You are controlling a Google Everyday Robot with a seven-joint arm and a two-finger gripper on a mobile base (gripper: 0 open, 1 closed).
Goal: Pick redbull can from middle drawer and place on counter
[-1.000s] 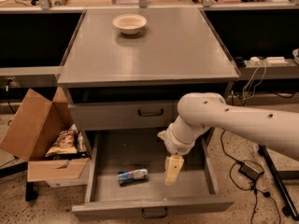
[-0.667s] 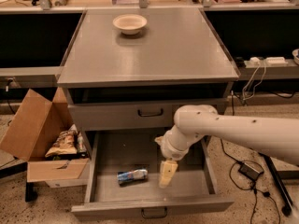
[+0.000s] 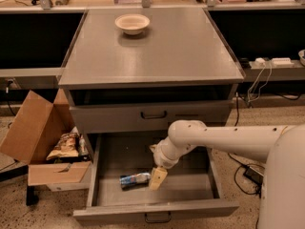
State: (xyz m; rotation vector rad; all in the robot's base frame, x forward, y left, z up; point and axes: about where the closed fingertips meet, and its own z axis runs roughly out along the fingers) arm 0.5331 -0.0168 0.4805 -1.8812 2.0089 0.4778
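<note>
The redbull can (image 3: 132, 181) lies free in the open drawer, with my gripper's fingers spread across its narrow way, so I should reach on until they straddle its body (image 3: 140, 179).
The redbull can (image 3: 134, 180) lies on its side on the floor of the open middle drawer (image 3: 190, 191), left of centre. My gripper (image 3: 157, 178) hangs down inside the drawer at the end of the white arm, its tip right beside the can's right end. The counter (image 3: 157, 51) is the grey cabinet top above the drawers.
A beige bowl (image 3: 132, 23) sits at the back of the counter. An open cardboard box (image 3: 40, 142) with a snack bag (image 3: 63, 147) stands on the floor left of the cabinet. Cables (image 3: 248, 175) lie on the floor to the right. The upper drawer (image 3: 152, 114) is closed.
My gripper has moved left and down inside the drawer, open beside the can's right end. The can has not moved.
</note>
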